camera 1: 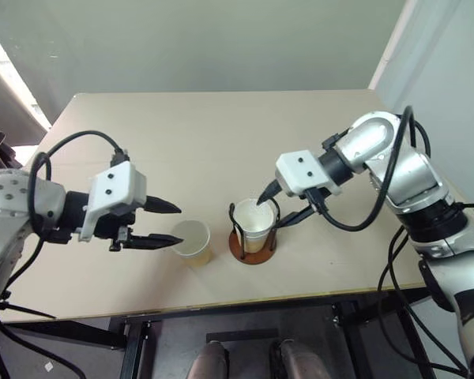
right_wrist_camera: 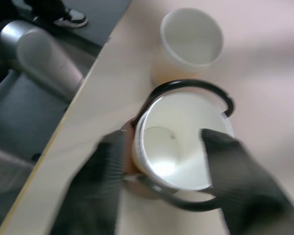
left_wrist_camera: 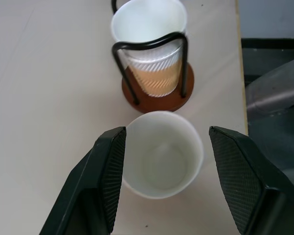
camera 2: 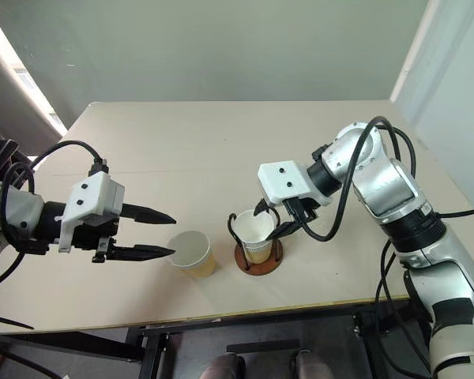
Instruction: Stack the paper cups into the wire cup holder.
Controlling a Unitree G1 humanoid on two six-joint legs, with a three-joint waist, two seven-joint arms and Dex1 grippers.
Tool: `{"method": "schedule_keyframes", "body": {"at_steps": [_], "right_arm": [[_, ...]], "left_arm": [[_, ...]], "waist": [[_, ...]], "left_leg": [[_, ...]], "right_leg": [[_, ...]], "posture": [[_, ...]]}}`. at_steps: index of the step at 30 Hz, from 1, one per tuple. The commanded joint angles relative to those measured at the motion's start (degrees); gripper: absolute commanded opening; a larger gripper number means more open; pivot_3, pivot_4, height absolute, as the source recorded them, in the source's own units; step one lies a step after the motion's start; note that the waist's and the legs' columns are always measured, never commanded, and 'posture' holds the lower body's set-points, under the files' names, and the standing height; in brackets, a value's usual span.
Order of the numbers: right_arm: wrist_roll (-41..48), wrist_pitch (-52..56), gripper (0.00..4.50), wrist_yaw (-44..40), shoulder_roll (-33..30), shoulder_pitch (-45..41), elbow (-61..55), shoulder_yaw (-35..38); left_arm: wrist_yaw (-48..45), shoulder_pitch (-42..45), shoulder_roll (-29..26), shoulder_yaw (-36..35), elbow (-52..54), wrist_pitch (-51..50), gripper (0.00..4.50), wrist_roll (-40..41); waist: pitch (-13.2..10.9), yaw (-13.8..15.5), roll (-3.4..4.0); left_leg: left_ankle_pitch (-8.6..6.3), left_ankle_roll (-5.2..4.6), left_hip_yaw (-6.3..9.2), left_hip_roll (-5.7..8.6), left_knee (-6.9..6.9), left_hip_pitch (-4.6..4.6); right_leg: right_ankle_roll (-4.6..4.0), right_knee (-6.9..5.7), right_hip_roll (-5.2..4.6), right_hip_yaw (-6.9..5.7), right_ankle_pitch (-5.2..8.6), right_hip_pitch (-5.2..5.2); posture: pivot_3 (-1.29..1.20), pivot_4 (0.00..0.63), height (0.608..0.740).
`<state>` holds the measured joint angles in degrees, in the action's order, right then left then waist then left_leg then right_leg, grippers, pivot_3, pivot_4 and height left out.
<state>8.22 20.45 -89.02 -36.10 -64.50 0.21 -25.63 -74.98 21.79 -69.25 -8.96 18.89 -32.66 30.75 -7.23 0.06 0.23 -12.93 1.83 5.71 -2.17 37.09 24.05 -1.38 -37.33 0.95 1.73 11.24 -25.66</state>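
Note:
I see the loose paper cup [camera 1: 193,242] taper toward its base, so it will sink almost to its rim inside the holder's cup when I lower it.
A tan paper cup [camera 1: 193,241] stands loose on the table near the front edge. My left gripper [camera 1: 174,224] is open and level beside it. In the left wrist view its fingers [left_wrist_camera: 110,161] flank this cup [left_wrist_camera: 161,156]. The wire cup holder [camera 1: 251,251], a reddish-brown disc with black wire loops, stands just to the right. A paper cup [camera 1: 257,223] sits in it, rim above the loops. My right gripper [camera 1: 283,205] is open at that cup's rim, with one finger over the mouth and the other outside the wall.
The beige table [camera 1: 221,134] stretches bare behind the cups. Its front edge runs close below the holder and the loose cup. A pale wall rises beyond the far edge.

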Motion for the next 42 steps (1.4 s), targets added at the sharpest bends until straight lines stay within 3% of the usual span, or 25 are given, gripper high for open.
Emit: {"method": "schedule_keyframes", "body": {"at_steps": [1, 6, 9, 11, 20, 23, 29, 38, 42], "right_arm": [[4.6, 4.6, 2.65, 2.5, -0.1, -4.7, 1.5, 8.4], [17.9, 20.1, 2.65, 4.6, -0.9, 0.4, -4.4, 17.7], [19.7, 23.1, 2.65, 6.6, -3.0, 5.4, -10.2, 18.5], [22.1, 25.7, 2.65, 7.7, -4.1, 7.5, -13.6, 19.5], [25.2, 30.2, 2.65, 15.7, -4.4, 9.3, -18.2, 19.9], [26.4, 30.8, 2.69, 17.2, -4.5, 9.1, -18.5, 20.4], [27.8, 30.8, 2.69, 18.7, -5.6, 9.2, -18.8, 20.6], [32.4, 30.6, 2.69, 15.2, -11.9, 10.1, -18.8, 24.0], [33.6, 29.6, 2.69, 12.5, -16.6, 12.5, -17.4, 27.7]], "left_arm": [[-2.4, 7.1, -0.2, 5.1, -6.5, 4.4, 2.9, -4.9], [-8.9, 19.6, 4.3, 17.9, -17.0, 10.0, 2.9, -13.9], [-12.7, 24.2, 6.8, 23.7, -22.0, 14.1, 2.9, -19.3], [-14.2, 27.0, 9.1, 26.9, -25.5, 16.6, 2.9, -22.6], [-17.5, 30.0, 13.9, 31.0, -30.8, 21.1, 2.9, -26.0], [-17.5, 30.1, 13.5, 32.0, -30.4, 21.7, 2.28, -24.8], [-17.5, 29.8, 12.5, 32.6, -28.8, 21.5, 0.13, -23.3], [-17.5, 36.1, 10.3, 30.9, -29.7, 22.6, 0.06, -18.2], [-17.5, 44.9, 10.7, 30.3, -35.0, 24.2, 0.06, -13.8]], "waist": [[0.0, 0.3, 0.0], [0.1, 0.9, -0.13], [0.1, 0.9, -0.15], [0.1, 0.8, -0.13], [0.1, 0.3, -0.13], [0.1, 0.4, -0.13], [0.1, 0.5, -0.13], [0.1, 0.9, -0.14], [0.1, 1.1, -0.14]], "left_leg": [[0.0, 0.0, 0.02, 0.0, 0.0, 0.0], [-0.03, 0.01, 0.05, 0.04, -0.01, 0.05], [-0.06, 0.03, 0.04, 0.06, 0.01, 0.1], [-0.05, 0.04, 0.04, 0.06, 0.04, 0.22], [0.03, -0.01, 0.06, -0.01, 0.02, 0.32], [0.04, -0.05, 0.05, 0.0, 0.05, 0.33], [0.04, -0.09, 0.05, 0.01, 0.12, 0.34], [0.06, -0.11, 0.05, 0.01, 0.18, 0.53], [0.04, -0.14, 0.04, 0.02, 0.29, 0.57]], "right_leg": [[-0.01, -0.01, 0.0, 0.0, 0.01, 0.0], [-0.09, 0.19, -0.02, -0.01, 0.06, 0.09], [-0.03, 0.31, -0.02, 0.0, 0.02, 0.12], [0.62, 0.37, -0.03, 0.01, -0.35, 0.03], [0.86, 0.34, 0.04, 0.0, -0.42, -0.12], [0.93, 0.37, 0.02, 0.0, -0.47, -0.08], [0.98, 0.37, 0.01, 0.0, -0.5, -0.04], [0.99, 0.41, 0.01, -0.05, -0.5, -0.11], [1.01, 0.43, 0.0, -0.03, -0.49, -0.08]], "posture": [[0.0, 0.15, 0.74], [0.0, 0.15, 0.74], [0.0, 0.15, 0.74], [0.0, 0.15, 0.74], [0.0, 0.15, 0.74], [0.0, 0.15, 0.74], [0.0, 0.15, 0.74], [0.0, 0.15, 0.74], [0.0, 0.15, 0.74]]}}
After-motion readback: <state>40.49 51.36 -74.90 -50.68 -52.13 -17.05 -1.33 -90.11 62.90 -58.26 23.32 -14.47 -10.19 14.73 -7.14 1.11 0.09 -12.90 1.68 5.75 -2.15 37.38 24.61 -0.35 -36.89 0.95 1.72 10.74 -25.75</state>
